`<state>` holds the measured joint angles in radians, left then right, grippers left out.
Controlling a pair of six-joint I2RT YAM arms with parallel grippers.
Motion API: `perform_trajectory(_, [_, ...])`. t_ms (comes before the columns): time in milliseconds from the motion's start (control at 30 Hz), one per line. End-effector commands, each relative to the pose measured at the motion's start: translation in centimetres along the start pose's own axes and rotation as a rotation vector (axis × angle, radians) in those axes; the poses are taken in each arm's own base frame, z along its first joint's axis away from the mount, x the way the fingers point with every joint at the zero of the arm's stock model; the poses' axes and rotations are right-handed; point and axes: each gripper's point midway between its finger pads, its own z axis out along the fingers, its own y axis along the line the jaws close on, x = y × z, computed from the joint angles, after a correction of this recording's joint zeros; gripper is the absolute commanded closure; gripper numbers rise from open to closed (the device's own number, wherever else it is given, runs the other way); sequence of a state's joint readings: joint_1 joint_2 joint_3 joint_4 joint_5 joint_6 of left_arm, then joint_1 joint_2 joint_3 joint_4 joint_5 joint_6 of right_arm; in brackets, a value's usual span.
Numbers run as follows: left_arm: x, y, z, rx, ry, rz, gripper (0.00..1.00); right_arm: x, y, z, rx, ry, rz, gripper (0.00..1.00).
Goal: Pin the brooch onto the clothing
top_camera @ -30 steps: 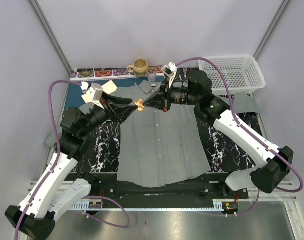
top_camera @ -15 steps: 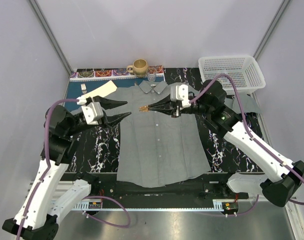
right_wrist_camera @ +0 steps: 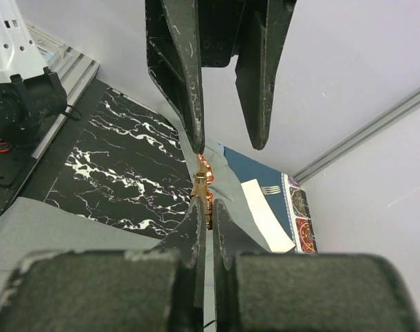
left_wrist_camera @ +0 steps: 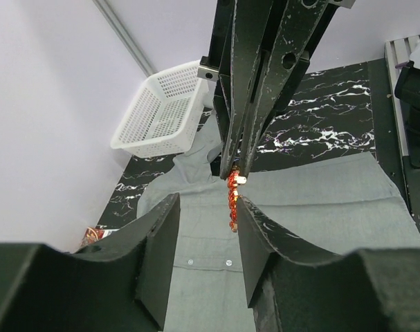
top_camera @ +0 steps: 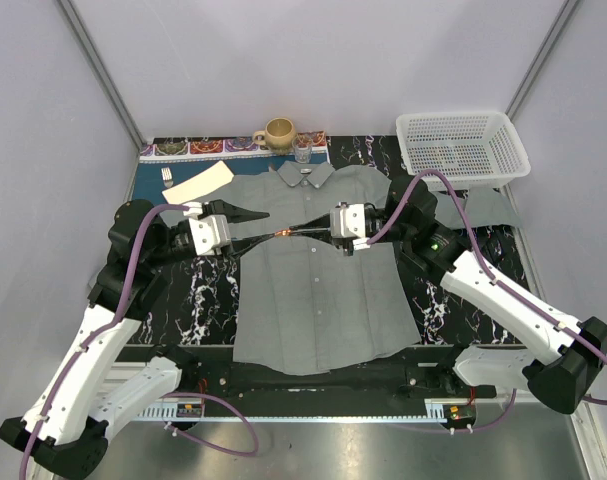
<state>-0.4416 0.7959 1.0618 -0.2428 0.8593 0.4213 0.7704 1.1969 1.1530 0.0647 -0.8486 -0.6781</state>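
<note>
My left gripper should open, centre itself on the brooch's loose end [left_wrist_camera: 233, 225] and close before my right gripper opens, because the brooch [left_wrist_camera: 233, 202] lies against my left gripper's finger.
The grey collared shirt [top_camera: 318, 290] lies flat on the marble mat. The tiny orange-red brooch [top_camera: 282, 234] hangs just above its upper left chest, pinched at the tip of my right gripper [top_camera: 291, 232], which is shut on it. My left gripper [top_camera: 274, 225] is open, pointing right, tip to tip with the right one. In the left wrist view the brooch [left_wrist_camera: 232, 200] sits against the inner tip of the right-hand finger [left_wrist_camera: 254, 232]. In the right wrist view the brooch [right_wrist_camera: 204, 181] sticks out past my shut fingertips [right_wrist_camera: 196, 214], over the shirt [right_wrist_camera: 224, 177].
A white basket [top_camera: 463, 145] stands at the back right. A mug [top_camera: 279, 132] and a small glass [top_camera: 303, 150] stand behind the collar. A blue placemat [top_camera: 173, 185] with a napkin and fork lies at the back left. A grey sleeve of the shirt [top_camera: 488, 208] lies on the right.
The right gripper has moved toward the front with the brooch. The left gripper, apart and open half a second ago, has swung right, so its fingertips now reach the brooch.
</note>
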Motion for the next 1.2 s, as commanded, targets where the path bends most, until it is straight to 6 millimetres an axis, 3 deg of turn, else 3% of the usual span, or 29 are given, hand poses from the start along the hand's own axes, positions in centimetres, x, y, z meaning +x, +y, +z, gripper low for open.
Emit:
perform_trajectory(0, [-1.7, 0.3, 0.1, 0.004, -0.026, 0.008, 0.54, -2.5, -1.7, 0.3, 0.041, -0.054, -0.026, 1.00])
perform_trajectory(133, [-1.1, 0.1, -0.1, 0.009, 0.012, -0.025, 0.46, -2.3, -1.7, 0.4, 0.044, -0.049, 0.001, 1.00])
perform_trajectory(367, [-0.9, -0.2, -0.3, 0.015, 0.026, -0.045, 0.45, -2.3, -1.3, 0.4, 0.023, -0.051, 0.008, 1.00])
perform_trajectory(833, [0.6, 0.9, 1.5, 0.021, 0.077, -0.240, 0.60, -1.4, -0.5, 1.0, -0.055, -0.001, 0.130, 1.00])
perform_trajectory(1167, [1.8, 1.0, 1.4, 0.018, 0.122, -0.211, 0.70, -1.3, -0.6, 1.0, -0.050, 0.008, 0.133, 1.00])
